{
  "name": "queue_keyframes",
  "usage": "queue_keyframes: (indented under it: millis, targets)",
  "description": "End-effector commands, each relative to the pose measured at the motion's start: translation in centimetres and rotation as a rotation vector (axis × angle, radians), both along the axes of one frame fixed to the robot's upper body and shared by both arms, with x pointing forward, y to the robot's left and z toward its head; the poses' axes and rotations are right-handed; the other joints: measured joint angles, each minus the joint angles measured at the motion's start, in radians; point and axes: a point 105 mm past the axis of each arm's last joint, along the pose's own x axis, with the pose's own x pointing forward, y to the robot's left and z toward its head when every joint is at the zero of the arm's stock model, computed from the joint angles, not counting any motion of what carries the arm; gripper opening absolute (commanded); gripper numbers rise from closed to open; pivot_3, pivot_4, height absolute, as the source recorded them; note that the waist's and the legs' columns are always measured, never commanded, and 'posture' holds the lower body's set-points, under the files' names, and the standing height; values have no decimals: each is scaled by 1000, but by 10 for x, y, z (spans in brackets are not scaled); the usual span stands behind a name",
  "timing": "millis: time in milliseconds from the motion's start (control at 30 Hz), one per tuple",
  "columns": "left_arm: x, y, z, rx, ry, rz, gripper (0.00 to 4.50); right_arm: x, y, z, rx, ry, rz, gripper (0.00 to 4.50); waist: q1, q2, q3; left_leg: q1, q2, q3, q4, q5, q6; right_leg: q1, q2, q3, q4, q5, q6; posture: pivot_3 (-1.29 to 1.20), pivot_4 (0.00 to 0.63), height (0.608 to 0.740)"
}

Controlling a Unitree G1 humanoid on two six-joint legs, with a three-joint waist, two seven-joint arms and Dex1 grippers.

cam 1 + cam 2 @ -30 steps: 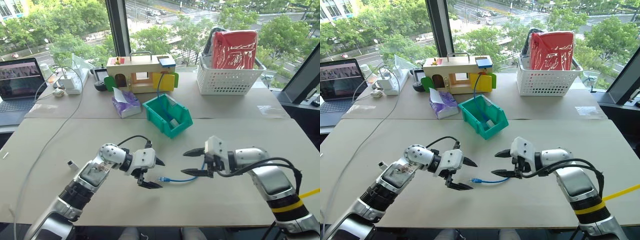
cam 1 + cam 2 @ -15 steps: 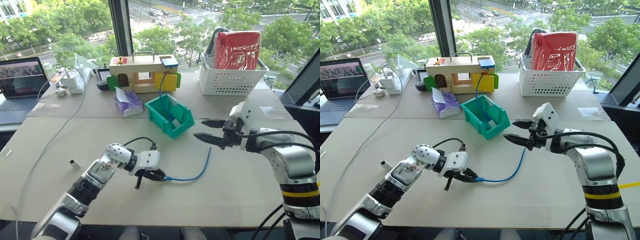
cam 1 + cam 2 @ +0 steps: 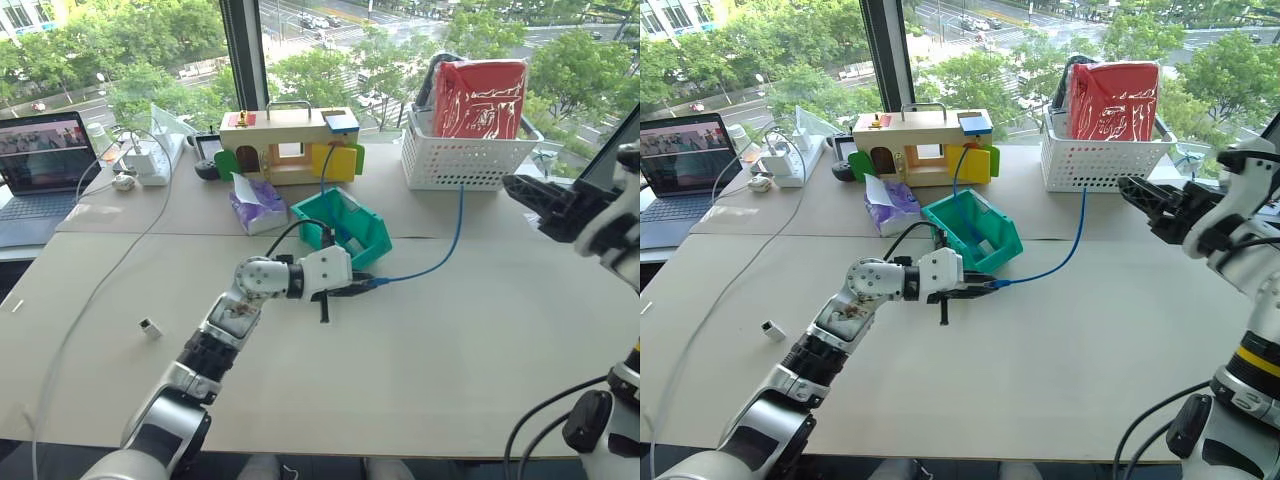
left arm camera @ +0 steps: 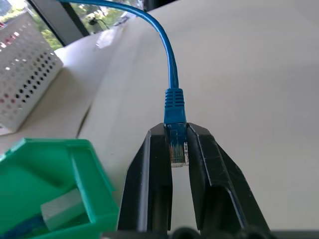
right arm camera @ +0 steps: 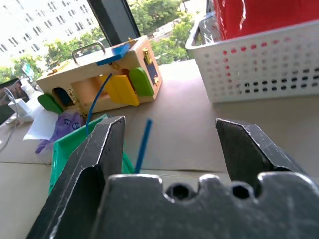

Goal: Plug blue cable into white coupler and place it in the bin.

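Observation:
I expect the blue cable [image 3: 436, 267] to stay arched above my right gripper when I carry it, because the cable's loose end [image 3: 462, 190] curves up through the air.
My left gripper [image 3: 350, 286] is shut on the clear plug of the blue cable [image 4: 173, 79] and hangs just above the table at the open front of the teal bin [image 3: 378, 240]. From the plug the cable curves up through the air toward the right. My right gripper [image 3: 1137, 203] hangs high at the right with its fingers wide open and holds nothing. The white coupler [image 3: 148, 327] lies on the table far to the left, well away from both grippers. Inside the bin lie a pale block [image 4: 60, 211] and a second blue cable.
Along the back stand a wooden toy box [image 3: 285, 145], a purple tissue pack [image 3: 255, 205] and a white lattice basket [image 3: 470, 150] holding a red bag. A laptop [image 3: 40, 175] and a power strip sit at the back left. A long whitish cord [image 3: 95, 290] trails along the table's left side.
My left gripper shut on the cable's plug and carried it up and right toward the bin, so the cable left the table. My right gripper swung up and away to the right.

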Motion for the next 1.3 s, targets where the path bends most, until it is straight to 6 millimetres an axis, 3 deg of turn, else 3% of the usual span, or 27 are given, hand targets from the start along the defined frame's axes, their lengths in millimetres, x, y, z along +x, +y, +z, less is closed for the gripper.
queue_keyframes:
  millis: [33,233,367,733,1000,1100,1300]
  targets:
    - [7,-9,18,-66,-145,28,72,-25,16,3,5,-4,101,3374,-6,0,0,0,-1,0,0,0,0,0,0,0,0,0,0,0,150,740]
    - [12,-27,38,-210,-207,60,72,-35,45,-11,3,33,212,3374,-10,1,0,1,0,0,1,0,1,0,0,1,2,0,0,0,150,740]
    - [5,-37,57,-336,-171,32,72,-33,62,-8,12,2,264,3374,-7,1,0,0,-1,0,2,0,1,0,0,1,2,1,1,0,150,740]
    - [-10,-47,60,-430,19,-23,72,-19,98,-9,96,-48,315,3374,-10,1,0,0,-1,0,2,0,1,0,0,1,2,1,2,0,150,740]
    - [-12,-46,55,-390,26,-33,72,-16,99,-4,153,-71,307,3374,-9,1,0,0,-1,0,2,0,1,0,0,0,2,1,2,0,150,740]
    - [-12,-46,57,-393,26,-32,72,-16,99,-3,161,-68,309,2672,-10,1,0,0,-1,0,2,0,1,0,0,1,2,1,2,0,150,740]
    - [-4,-41,57,-387,10,-10,72,-17,107,-13,190,-28,329,615,-10,1,0,0,-1,0,2,0,1,0,0,1,1,1,2,0,150,740]
